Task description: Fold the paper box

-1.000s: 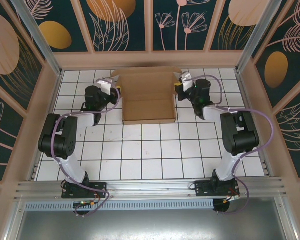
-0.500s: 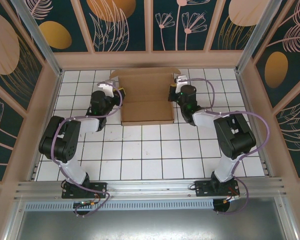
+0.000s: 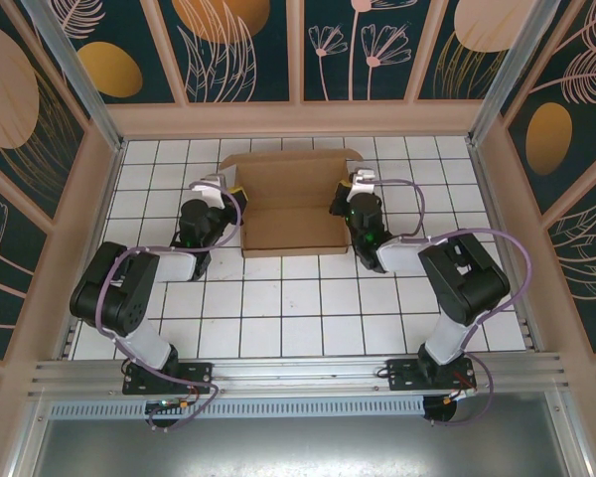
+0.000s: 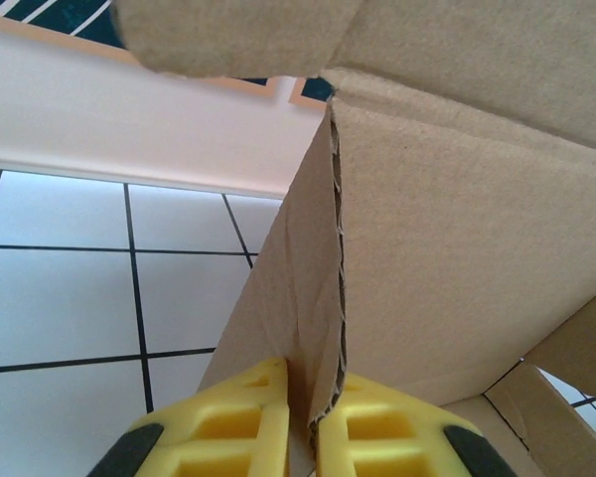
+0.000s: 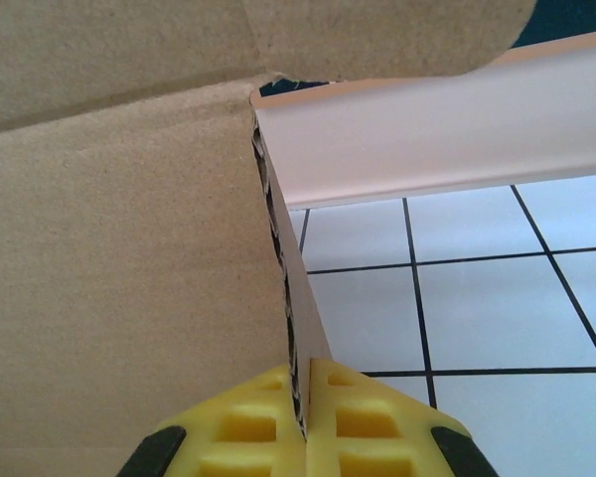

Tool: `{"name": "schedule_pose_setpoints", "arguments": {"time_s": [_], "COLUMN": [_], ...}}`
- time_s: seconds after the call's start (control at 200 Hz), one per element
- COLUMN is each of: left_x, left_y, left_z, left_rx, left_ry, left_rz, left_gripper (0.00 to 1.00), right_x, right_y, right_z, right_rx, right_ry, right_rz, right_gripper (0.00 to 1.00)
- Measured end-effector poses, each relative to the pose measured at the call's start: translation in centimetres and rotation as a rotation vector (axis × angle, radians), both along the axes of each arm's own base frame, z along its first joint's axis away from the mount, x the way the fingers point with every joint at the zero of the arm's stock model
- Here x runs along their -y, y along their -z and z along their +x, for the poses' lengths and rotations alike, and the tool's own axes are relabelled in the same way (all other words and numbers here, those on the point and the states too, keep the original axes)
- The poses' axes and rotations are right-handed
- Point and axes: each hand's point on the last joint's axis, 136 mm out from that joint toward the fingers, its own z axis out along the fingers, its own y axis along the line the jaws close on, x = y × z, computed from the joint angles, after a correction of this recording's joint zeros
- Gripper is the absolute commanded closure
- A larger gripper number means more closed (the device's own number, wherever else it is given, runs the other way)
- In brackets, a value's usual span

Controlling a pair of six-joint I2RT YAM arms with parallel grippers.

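Both side flaps (image 5: 294, 290) are bent square to the rear flap, so I keep pulling back toward my base with my right gripper until the rear flap leans over the paper box (image 3: 295, 227), and then release it.
The paper box (image 3: 293, 209) is a brown corrugated cardboard piece lying on the white tiled floor at the back middle, its rear flap standing up. My left gripper (image 3: 234, 192) is shut on the box's left side flap. In the left wrist view the yellow fingers (image 4: 243, 422) pinch the flap's ragged edge of the paper box (image 4: 457, 258). My right gripper (image 3: 341, 199) is shut on the right side flap. The right wrist view has the yellow fingers (image 5: 368, 417) clamping the thin upright edge of the paper box (image 5: 119, 258).
A pale wall (image 3: 298, 117) runs close behind the box, with slanted panels and metal posts at both sides. Open white tiles (image 3: 298, 298) stretch between the box and the arm bases. A metal rail (image 3: 298, 373) crosses the near edge.
Both grippers have moved toward the near side and closer to the box's sides, and the box has shifted slightly nearer with them. Both stay clamped on its side flaps.
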Motion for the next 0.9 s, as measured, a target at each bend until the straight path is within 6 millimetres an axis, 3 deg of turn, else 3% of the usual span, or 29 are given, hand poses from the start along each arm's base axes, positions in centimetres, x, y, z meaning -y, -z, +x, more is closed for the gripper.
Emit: {"name": "schedule_pose_setpoints", "arguments": {"time_s": [0.44,0.901], "left_x": [-0.1,-0.5], "left_y": [1.0,2.1], "left_z": [-3.0,-4.9], "left_rx": [-0.022,-0.052], "left_ry": [-0.028,-0.063], "left_rz": [-0.056,-0.111], "left_gripper": [0.93,0.94], "right_x": [0.1,0.4], "right_y": [0.8,1.6], "right_z": [-3.0,-5.7], "right_rx": [0.049,0.086], "right_ry": [0.062,0.047], "right_rz": [0.077,0.171], "right_gripper": [1.0,1.0]}}
